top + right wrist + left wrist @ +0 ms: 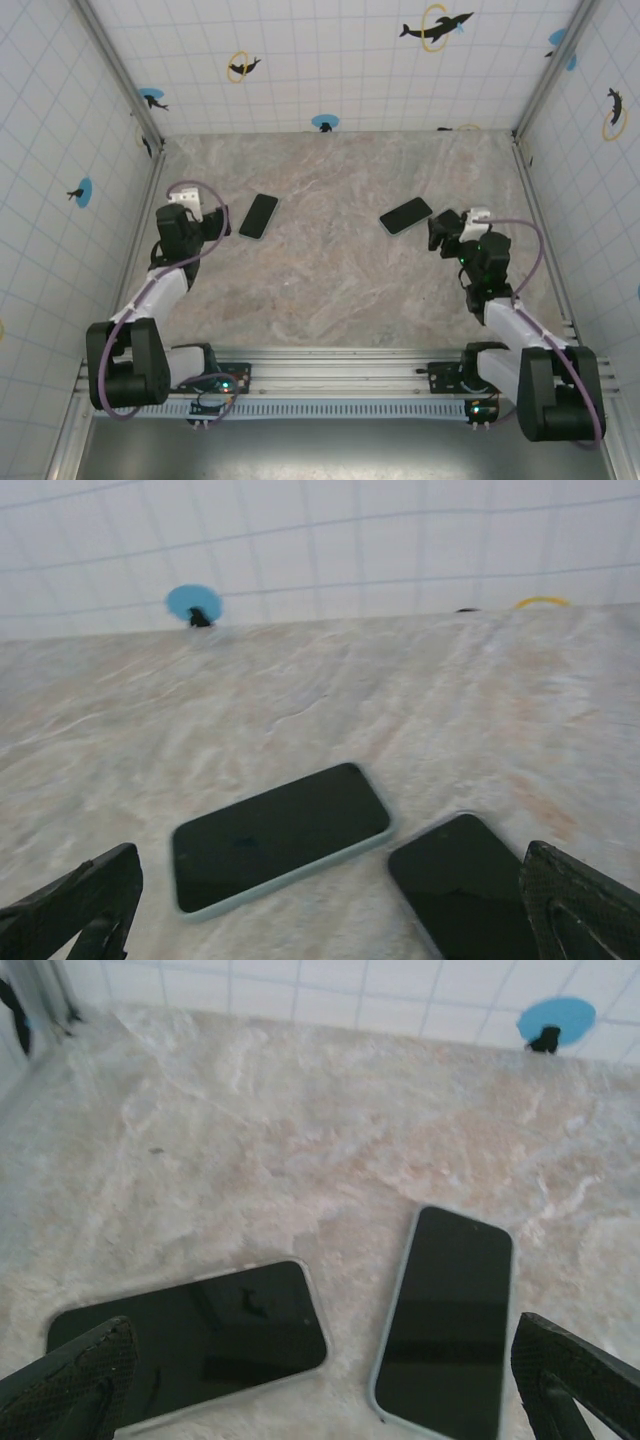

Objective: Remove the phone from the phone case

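I keep reaching for the lengthwise phone until my fingers are on either side of its long edges [394,1300]. The lengthwise phone is clear of the crosswise phone, and its narrow end [435,1422] points toward my left gripper.
Four dark phones lie flat on the marble table [330,280], two near each gripper. One phone [259,215] is just right of my left gripper [207,216], another just left of my right gripper [443,230]. The left wrist view has a phone in a pale green case [447,1318] and a second, thin-rimmed phone [190,1338] side by side ahead of my open left gripper [322,1365]. In the right wrist view a different pale-rimmed phone [280,838] and another dark phone [465,880] lie ahead of my open right gripper [328,880]. Neither gripper holds anything.
White tiled walls with dolphin stickers [435,27] enclose the table on three sides. Metal corner posts [120,70] stand at the back corners. The arm bases sit on a rail [340,375] at the near edge.
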### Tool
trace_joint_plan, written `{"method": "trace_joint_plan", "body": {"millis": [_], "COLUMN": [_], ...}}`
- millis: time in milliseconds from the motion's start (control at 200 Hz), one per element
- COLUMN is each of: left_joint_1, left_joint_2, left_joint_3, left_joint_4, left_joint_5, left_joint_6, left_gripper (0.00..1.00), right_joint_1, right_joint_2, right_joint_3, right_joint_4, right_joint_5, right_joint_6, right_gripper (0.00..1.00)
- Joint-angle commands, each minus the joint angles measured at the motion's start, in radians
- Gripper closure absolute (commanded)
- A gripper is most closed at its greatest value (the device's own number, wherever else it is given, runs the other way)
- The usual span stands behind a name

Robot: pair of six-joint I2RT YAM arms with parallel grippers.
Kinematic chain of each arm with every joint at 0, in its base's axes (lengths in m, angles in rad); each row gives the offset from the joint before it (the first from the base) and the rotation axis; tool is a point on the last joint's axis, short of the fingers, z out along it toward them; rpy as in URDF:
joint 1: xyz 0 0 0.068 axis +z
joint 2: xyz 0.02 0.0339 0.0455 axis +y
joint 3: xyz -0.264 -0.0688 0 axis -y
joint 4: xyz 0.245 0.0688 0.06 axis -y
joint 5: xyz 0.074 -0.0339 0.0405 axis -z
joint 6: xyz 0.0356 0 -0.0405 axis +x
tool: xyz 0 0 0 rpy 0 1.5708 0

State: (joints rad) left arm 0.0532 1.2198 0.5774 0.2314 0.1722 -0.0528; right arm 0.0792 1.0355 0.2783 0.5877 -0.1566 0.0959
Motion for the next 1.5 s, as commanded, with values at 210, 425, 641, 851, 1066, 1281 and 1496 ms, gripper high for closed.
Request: {"method": "trace_joint_plan", "body": {"millis": [210,425,641,851,1066,1281,1496], "left_joint_1": [-0.032,-0.071,-0.12,-0.152,-0.175,-0.197,-0.2], "left_joint_2": [0.235,0.443,0.549,0.653,0.71,0.756,0.79], "left_joint_3": [0.269,0.46,0.549,0.631,0.657,0.674,0.693], "left_joint_4": [-0.345,-0.489,-0.512,-0.544,-0.551,-0.555,-0.546], "left_joint_5": [0.225,0.232,0.19,0.132,0.113,0.059,-0.013], "left_joint_6": [0.129,0.26,0.333,0.346,0.352,0.355,0.334], "left_gripper": [0.02,0.02,0.02,0.02,0.02,0.02,0.02], "right_joint_1": [0.176,0.307,0.394,0.459,0.498,0.511,0.513], "right_joint_2": [0.102,0.196,0.279,0.359,0.429,0.465,0.486], "right_joint_3": [0.282,0.373,0.428,0.486,0.541,0.566,0.582], "right_joint_4": [-0.402,-0.45,-0.45,-0.437,-0.436,-0.439,-0.448], "right_joint_5": [-0.121,-0.093,-0.071,-0.071,-0.075,-0.074,-0.07], "right_joint_6": [0.053,0.068,0.07,0.085,0.088,0.092,0.097], "right_gripper": [0.01,0.01,0.01,0.01,0.01,0.01,0.01]}}
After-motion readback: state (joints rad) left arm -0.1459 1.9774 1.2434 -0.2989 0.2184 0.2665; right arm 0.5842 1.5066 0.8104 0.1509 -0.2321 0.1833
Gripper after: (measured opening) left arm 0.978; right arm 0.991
